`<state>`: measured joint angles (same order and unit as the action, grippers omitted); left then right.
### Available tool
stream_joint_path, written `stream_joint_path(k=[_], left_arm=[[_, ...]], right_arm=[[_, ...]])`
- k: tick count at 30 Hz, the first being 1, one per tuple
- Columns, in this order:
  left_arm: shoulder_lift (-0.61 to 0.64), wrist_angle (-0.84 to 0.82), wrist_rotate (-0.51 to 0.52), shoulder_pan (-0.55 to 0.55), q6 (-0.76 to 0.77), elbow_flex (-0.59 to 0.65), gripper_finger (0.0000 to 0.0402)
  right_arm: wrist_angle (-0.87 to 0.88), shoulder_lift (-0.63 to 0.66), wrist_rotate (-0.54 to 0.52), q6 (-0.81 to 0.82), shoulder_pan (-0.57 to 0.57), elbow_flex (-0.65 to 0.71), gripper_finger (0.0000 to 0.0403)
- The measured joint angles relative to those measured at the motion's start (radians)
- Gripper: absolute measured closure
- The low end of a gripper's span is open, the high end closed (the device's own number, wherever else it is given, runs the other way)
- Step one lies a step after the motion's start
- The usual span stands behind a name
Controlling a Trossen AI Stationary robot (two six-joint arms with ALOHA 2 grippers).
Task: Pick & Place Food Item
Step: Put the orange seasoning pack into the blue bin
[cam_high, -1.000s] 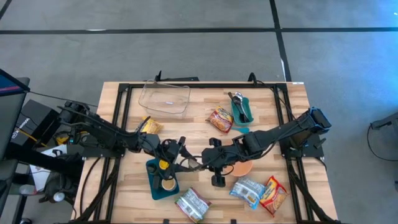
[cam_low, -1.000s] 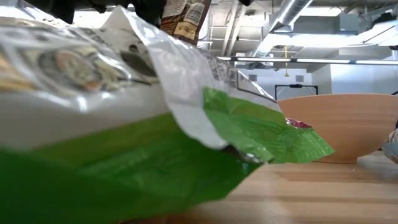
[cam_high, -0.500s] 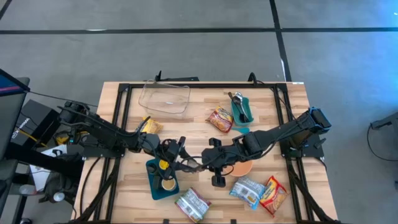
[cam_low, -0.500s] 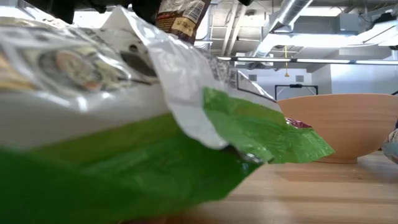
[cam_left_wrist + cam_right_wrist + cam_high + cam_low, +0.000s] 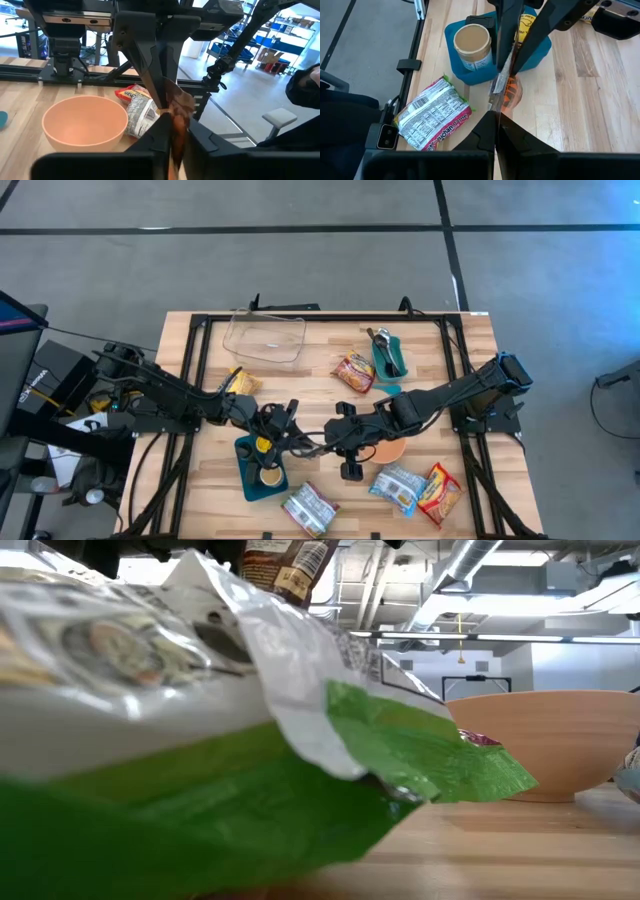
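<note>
Both of my grippers are pinching the brown packet's ends. I should open my right gripper and back it away before my left gripper carries the packet over to the blue tray (image 5: 256,481).
A small brown food packet (image 5: 176,106) hangs above the middle of the table between my two grippers; it also shows in the right wrist view (image 5: 506,92) and at the low view's top (image 5: 285,562). My left gripper (image 5: 303,443) comes from the table's left and is shut on it. My right gripper (image 5: 333,442) comes from the right and is shut on its other end. My left gripper pinches the packet's near end (image 5: 175,119) between its two fingers, level, from the table's left. The packet stands edge-on, clear of the table. My right gripper pinches the packet's opposite end (image 5: 495,104) between its shut fingers, slanting down from the table's right. The packet spans between both grippers, lifted clear.
A peach bowl (image 5: 388,450) sits under the right arm. A blue tray (image 5: 248,480) with a cup lies below the left gripper. Packets lie at the near edge (image 5: 310,508), near right (image 5: 398,485) (image 5: 438,492) and at the far middle (image 5: 355,370). A clear container (image 5: 265,338) stands far left.
My left gripper has shut on the packet without moving from its place. In the low view the packet's hanging end has swung a little to the picture's left and tilted. My right gripper has kept its hold.
</note>
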<state>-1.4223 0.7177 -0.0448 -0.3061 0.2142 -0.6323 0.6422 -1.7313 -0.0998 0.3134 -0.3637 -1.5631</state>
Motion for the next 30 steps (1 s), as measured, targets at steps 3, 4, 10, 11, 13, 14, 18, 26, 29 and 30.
stream_joint_path(k=[3, 4, 10, 11, 13, 14, 18, 26, 29, 30], left_arm=[[0.000, 0.000, 0.000, 0.000, 0.000, 0.000, 0.0395], [0.000, 0.000, 0.000, 0.000, 0.000, 0.000, 0.0398], [0.000, 0.000, 0.000, 0.000, 0.000, 0.000, 0.0401], [0.000, 0.000, 0.000, 0.000, 0.000, 0.000, 0.0401], [0.000, 0.000, 0.005, 0.000, 0.000, 0.000, 0.0401], [0.000, -0.001, 0.014, 0.000, 0.001, 0.000, 0.0401], [0.000, -0.003, 0.020, 0.000, 0.000, 0.000, 0.0401], [0.000, -0.004, 0.022, 0.000, 0.000, 0.000, 0.0401], [0.000, -0.004, 0.022, 0.000, 0.001, 0.000, 0.0401], [0.002, -0.004, 0.022, 0.000, 0.000, 0.000, 0.0401]], right_arm=[[0.000, 0.000, 0.000, 0.000, 0.000, 0.000, 0.0403], [0.000, 0.000, 0.000, 0.000, 0.000, 0.000, 0.0403], [0.000, 0.000, 0.000, 0.000, 0.000, 0.000, 0.0403], [0.000, 0.000, 0.000, 0.000, 0.000, 0.000, 0.0403], [0.000, 0.000, 0.000, 0.000, 0.000, 0.000, 0.0403], [0.000, 0.000, 0.000, 0.000, 0.000, 0.000, 0.0403], [0.000, 0.000, 0.000, 0.000, 0.000, 0.000, 0.0400], [0.009, 0.000, -0.001, 0.008, 0.000, 0.000, 0.0323], [0.043, 0.000, -0.002, 0.001, 0.002, 0.000, 0.0296], [0.059, 0.000, -0.002, 0.001, 0.002, 0.000, 0.0290]])
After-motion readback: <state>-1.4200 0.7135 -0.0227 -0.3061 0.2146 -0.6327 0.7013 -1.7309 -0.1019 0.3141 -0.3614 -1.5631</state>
